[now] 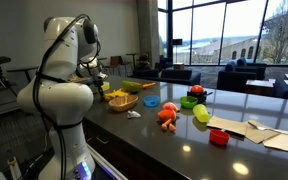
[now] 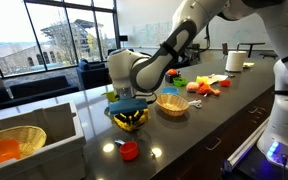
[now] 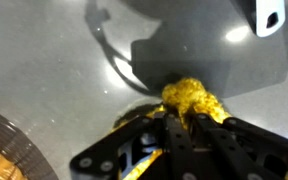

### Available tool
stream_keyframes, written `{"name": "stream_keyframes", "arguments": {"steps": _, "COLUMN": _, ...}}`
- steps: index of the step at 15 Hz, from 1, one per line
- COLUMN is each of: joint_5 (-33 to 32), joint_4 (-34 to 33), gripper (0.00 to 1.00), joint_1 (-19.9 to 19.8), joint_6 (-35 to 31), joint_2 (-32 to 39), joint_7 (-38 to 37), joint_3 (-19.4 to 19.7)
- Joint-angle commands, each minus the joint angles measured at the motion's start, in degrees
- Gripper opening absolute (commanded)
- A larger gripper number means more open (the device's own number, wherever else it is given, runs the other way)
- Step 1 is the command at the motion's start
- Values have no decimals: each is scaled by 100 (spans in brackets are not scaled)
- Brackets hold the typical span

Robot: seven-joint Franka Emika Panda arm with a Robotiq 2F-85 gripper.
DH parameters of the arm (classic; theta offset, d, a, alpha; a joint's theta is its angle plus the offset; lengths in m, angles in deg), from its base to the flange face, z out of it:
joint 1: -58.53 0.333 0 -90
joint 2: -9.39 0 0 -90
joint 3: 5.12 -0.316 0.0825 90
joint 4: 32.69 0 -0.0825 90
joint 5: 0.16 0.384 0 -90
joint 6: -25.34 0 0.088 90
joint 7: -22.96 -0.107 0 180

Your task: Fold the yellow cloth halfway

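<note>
The yellow cloth [image 2: 131,122] hangs crumpled below my gripper, so next I need to pull its held end back toward the wicker basket [image 2: 172,104] and raise it, then bring it forward again to fold the cloth.
The yellow cloth [image 3: 192,98] is bunched up between my gripper's [image 3: 187,118] black fingers in the wrist view, and the fingers are shut on it. In an exterior view the cloth [image 2: 130,120] hangs crumpled under the gripper [image 2: 129,108], at or just above the dark countertop [image 2: 199,125]. In the other exterior view the cloth [image 1: 114,96] shows as a yellow patch behind my arm, next to the wicker basket [image 1: 123,102]. Whether the cloth's lower part touches the counter I cannot tell.
The shallow wicker basket [image 2: 171,102] stands close beside the gripper; its rim shows in the wrist view [image 3: 4,150]. A red cup [image 2: 129,151] is near the front edge. Toys, a blue dish [image 1: 151,101], a lime-green cup [image 1: 200,114] and papers [image 1: 246,128] lie further along the counter.
</note>
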Motion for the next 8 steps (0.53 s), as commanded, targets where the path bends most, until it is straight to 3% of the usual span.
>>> {"name": "stream_keyframes", "arguments": {"steps": 1, "joint_5": 841, "joint_4": 958, "gripper": 2, "joint_1": -166, "joint_6": 277, "joint_2": -807, "joint_7": 623, "joint_3": -271}}
{"name": "stream_keyframes", "arguments": {"steps": 8, "joint_5": 1324, "joint_4": 1908, "gripper": 2, "joint_1": -80, "joint_6": 643, "joint_2": -1805, "joint_7": 1194, "joint_3": -662}}
